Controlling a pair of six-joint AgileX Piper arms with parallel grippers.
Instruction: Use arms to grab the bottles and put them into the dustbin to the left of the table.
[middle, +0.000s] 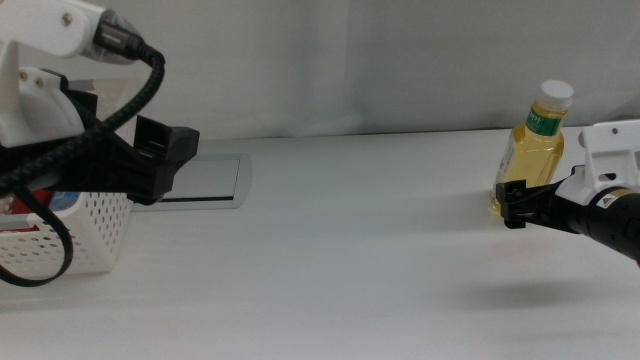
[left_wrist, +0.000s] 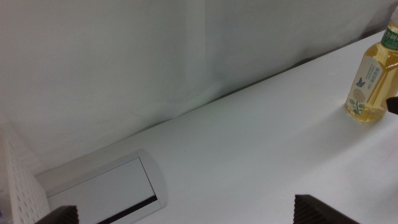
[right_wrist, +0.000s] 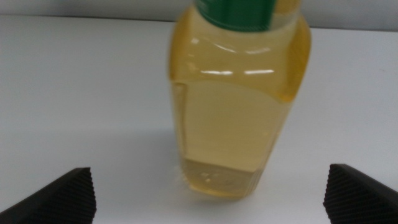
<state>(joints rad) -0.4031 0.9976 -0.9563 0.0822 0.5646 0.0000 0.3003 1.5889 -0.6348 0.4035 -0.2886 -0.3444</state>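
Note:
The yellow-liquid bottle (middle: 532, 152) is too far away for my left gripper to reach, so my right gripper should put it down at the table's middle (middle: 352, 290) for my left gripper to pick up.
A yellow-liquid bottle (middle: 536, 150) with a white cap and green label stands upright at the table's far right. My right gripper (middle: 517, 204) sits low at its base, open. In the right wrist view the bottle (right_wrist: 239, 106) fills the middle, just ahead of the gap between the right gripper's (right_wrist: 208, 171) wide-spread jaws. My left gripper (middle: 165, 160) hovers open and empty at the left, beside the white perforated basket (middle: 85, 235). The left wrist view has the left gripper (left_wrist: 186, 214) facing across the table toward the bottle (left_wrist: 372, 84). Red and blue items show inside the basket, mostly hidden by the arm.
A grey recessed panel (middle: 205, 180) lies in the white table (middle: 350, 270) just right of the basket. The left arm's thick black cable (middle: 60, 165) loops over the basket. A pale wall rises behind the table's back edge.

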